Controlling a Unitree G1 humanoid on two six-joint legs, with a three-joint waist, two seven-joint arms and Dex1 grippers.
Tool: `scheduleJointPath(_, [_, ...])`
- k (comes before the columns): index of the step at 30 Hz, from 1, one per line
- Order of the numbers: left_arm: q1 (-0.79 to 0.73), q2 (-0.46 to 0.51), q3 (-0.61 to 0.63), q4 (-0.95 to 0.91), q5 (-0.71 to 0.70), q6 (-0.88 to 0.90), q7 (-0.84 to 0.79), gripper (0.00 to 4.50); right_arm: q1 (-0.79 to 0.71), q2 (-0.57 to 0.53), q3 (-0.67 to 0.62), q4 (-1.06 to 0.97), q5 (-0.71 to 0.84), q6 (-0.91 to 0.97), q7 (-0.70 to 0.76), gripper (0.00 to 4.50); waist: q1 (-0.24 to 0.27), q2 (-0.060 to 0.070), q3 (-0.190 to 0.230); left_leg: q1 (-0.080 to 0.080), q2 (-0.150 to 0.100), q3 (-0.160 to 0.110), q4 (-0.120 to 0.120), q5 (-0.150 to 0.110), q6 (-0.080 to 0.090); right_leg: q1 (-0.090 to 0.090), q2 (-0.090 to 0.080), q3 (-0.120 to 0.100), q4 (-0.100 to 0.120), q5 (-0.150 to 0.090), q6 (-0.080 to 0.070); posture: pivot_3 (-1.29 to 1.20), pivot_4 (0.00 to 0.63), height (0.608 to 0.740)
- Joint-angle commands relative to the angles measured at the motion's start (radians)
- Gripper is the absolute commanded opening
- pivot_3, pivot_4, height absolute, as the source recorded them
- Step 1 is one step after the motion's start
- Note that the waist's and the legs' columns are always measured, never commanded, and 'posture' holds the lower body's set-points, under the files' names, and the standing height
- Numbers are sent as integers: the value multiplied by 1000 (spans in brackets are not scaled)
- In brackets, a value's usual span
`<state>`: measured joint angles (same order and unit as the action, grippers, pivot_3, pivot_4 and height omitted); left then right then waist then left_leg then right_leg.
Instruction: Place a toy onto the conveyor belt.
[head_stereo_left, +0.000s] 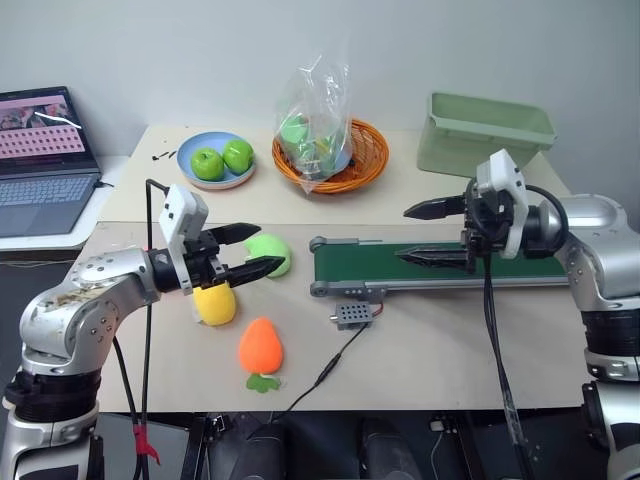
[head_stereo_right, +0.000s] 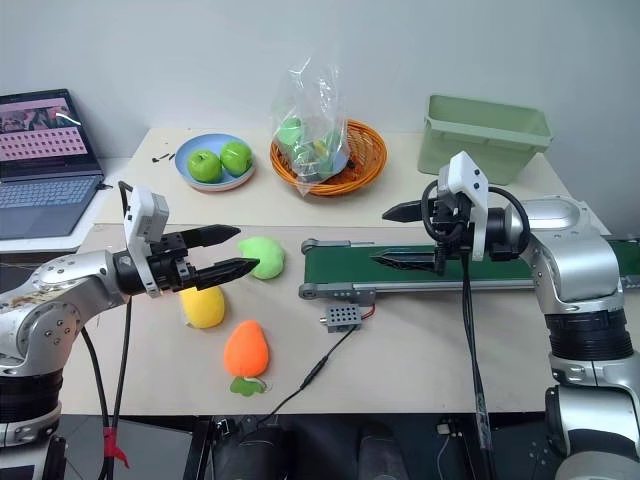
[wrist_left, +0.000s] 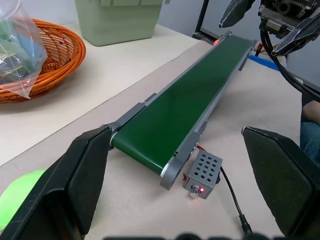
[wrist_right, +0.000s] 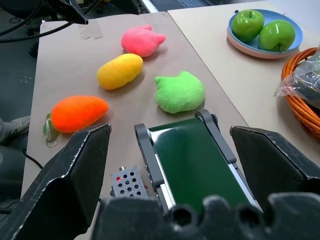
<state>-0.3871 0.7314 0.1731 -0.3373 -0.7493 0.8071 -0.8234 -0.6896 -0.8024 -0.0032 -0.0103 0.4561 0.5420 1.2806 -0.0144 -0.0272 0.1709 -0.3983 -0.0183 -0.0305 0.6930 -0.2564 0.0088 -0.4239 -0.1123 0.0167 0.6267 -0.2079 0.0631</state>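
The conveyor belt (head_stereo_left: 400, 263) will move the toy along when I put the toy there, because the red light on the grey wired box (wrist_left: 201, 190) is on.
The toy (wrist_right: 142, 40), a pink plush with two small ears, lies on the table beside the yellow plush (wrist_right: 119, 71); in the head views my left arm hides it. The conveyor belt (head_stereo_left: 380, 266), dark green in a grey frame, runs across the right half of the table, with its small grey wired box (head_stereo_left: 350, 316) in front. My left gripper (head_stereo_left: 268, 248) is open and empty, hovering over the yellow and light green plushes. My right gripper (head_stereo_left: 403, 235) is open and empty, pointing left above the belt.
A light green plush (head_stereo_left: 278, 250) lies at the belt's left end, and an orange carrot plush (head_stereo_left: 261, 347) near the front edge. At the back stand a plate of green apples (head_stereo_left: 220, 160), an orange basket with a bag (head_stereo_left: 330, 150) and a pale green bin (head_stereo_left: 485, 130). A laptop (head_stereo_left: 40, 150) sits far left.
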Motion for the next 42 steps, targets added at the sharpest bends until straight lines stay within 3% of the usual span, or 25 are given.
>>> scheduleJointPath(1, [-5, -4, 42, 4, -7, -6, 35, 4452, -30, 2, -15, -8, 16, -19, 4, 4500, 0, 0, 0, 0, 0, 0, 0, 0, 0, 0, 0, 0, 0, 0, 0, 0, 150, 740])
scheduleJointPath(11, [55, -123, 480, 263, -200, 128, 379, 4452, -77, 35, 33, 59, -14, -63, 32, 4500, -5, 0, 0, 1, 0, -6, 0, 0, 0, -1, 0, 1, 1, 0, 0, 0, 150, 740])
scheduleJointPath(14, [7, -185, 648, 378, -362, 160, 549, 4452, -92, 45, 44, 79, -23, -73, 41, 4500, 0, 0, 0, 1, 0, -7, -1, 0, 0, -1, 0, 1, 0, 0, 0, 0, 150, 740])
scheduleJointPath(17, [1, -224, 746, 448, -431, 146, 676, 4452, -108, 54, 56, 98, -31, -84, 50, 4500, 3, -1, 0, 1, 0, -9, 0, -1, -2, -1, -1, 0, 1, 0, 0, 0, 150, 740])
scheduleJointPath(28, [70, -244, 807, 646, -469, 124, 778, 4452, -129, 55, 65, 129, -61, -109, 68, 4500, 2, -1, 0, 1, -1, -9, 0, -2, -4, -1, -1, 0, 1, 1, -1, 0, 150, 740])
scheduleJointPath(42, [45, -222, 734, 876, -411, 118, 675, 4452, -130, 20, 51, 110, -66, -95, 69, 4500, 0, -1, 0, 1, -1, -9, -1, -2, -5, -1, -1, 0, 1, 1, -1, 0, 150, 740])
